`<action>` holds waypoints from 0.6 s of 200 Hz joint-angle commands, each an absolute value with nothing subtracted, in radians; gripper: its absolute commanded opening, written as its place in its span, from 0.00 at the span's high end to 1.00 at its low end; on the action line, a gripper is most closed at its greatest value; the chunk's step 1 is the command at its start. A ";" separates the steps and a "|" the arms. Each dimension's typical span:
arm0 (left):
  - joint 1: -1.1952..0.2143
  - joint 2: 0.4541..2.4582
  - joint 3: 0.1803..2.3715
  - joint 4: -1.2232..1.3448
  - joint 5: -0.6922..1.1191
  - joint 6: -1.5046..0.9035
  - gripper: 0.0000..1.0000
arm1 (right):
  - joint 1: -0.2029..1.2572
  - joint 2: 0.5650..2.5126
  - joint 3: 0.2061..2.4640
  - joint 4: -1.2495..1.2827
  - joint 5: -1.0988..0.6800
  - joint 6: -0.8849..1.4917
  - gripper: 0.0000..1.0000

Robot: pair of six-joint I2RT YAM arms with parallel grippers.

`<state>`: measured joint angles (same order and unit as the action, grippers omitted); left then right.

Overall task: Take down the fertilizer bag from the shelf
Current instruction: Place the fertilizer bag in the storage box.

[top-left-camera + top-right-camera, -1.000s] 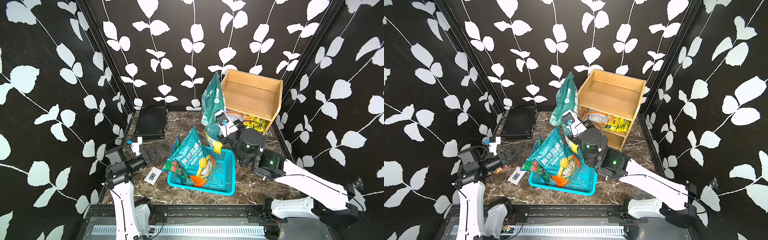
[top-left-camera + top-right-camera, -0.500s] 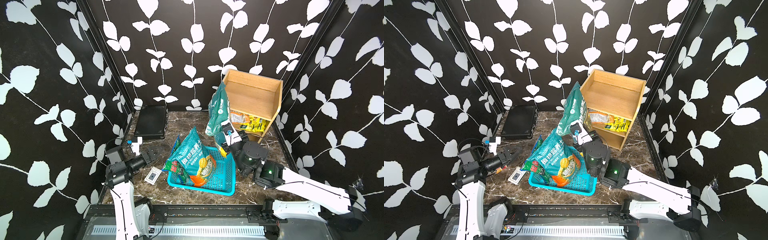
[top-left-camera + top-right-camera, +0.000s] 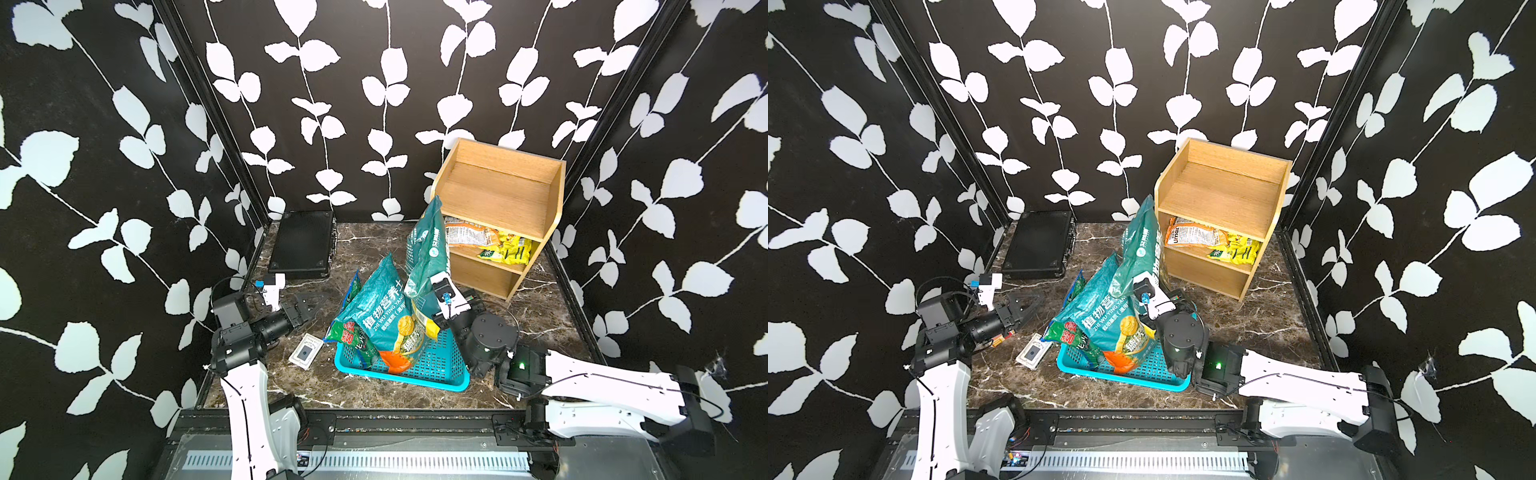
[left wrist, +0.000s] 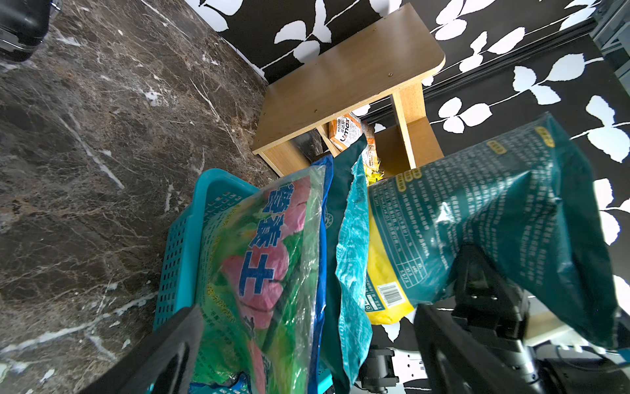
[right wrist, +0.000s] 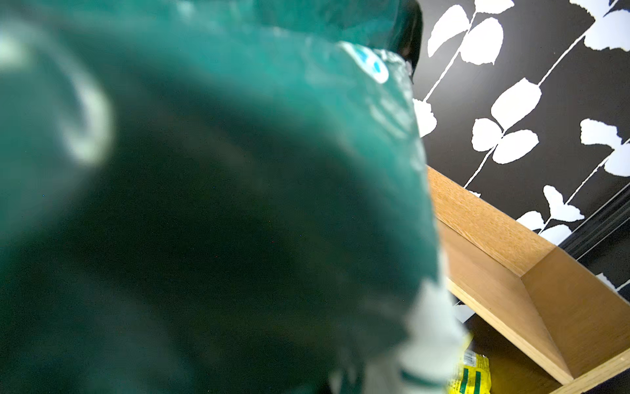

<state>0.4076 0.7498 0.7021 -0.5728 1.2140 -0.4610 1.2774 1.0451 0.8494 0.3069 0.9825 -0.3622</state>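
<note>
I should keep lowering the fertilizer bag [image 3: 426, 249] with my right gripper until it rests inside, as it is upright and clear of the shelf by the blue basket's empty end [image 3: 441, 360].
The fertilizer bag [image 3: 430, 249] [image 3: 1140, 249] is dark green and stands upright in the air in front of the shelf's left side, above the basket's far right corner. My right gripper [image 3: 436, 309] [image 3: 1144, 309] is shut on its lower part. The bag [image 5: 204, 204] fills the right wrist view and hides the jaws. The light wooden shelf [image 3: 498, 195] [image 3: 1221, 191] [image 5: 511, 273] stands at the back right with a bare top tier. My left gripper [image 3: 309, 305] [image 3: 1025, 305] [image 4: 306, 312] hangs open and empty at the left, facing the basket.
A blue perforated basket [image 3: 415, 374] [image 3: 1121, 378] holds a teal bag [image 3: 382, 307] and a green and pink bag [image 4: 266, 259]. Orange [image 3: 465, 235] and yellow [image 3: 507, 249] packets lie on the shelf's middle tier. A black case [image 3: 301, 245] and a small white card [image 3: 305, 355] lie at the left.
My right gripper has carried the green bag down and forward, from beside the shelf's top to just above the basket. The left arm has not moved.
</note>
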 commanded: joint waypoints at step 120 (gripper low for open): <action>0.413 0.751 0.689 -0.557 1.229 -0.458 0.01 | 1.281 1.120 0.636 0.628 1.075 -0.081 1.00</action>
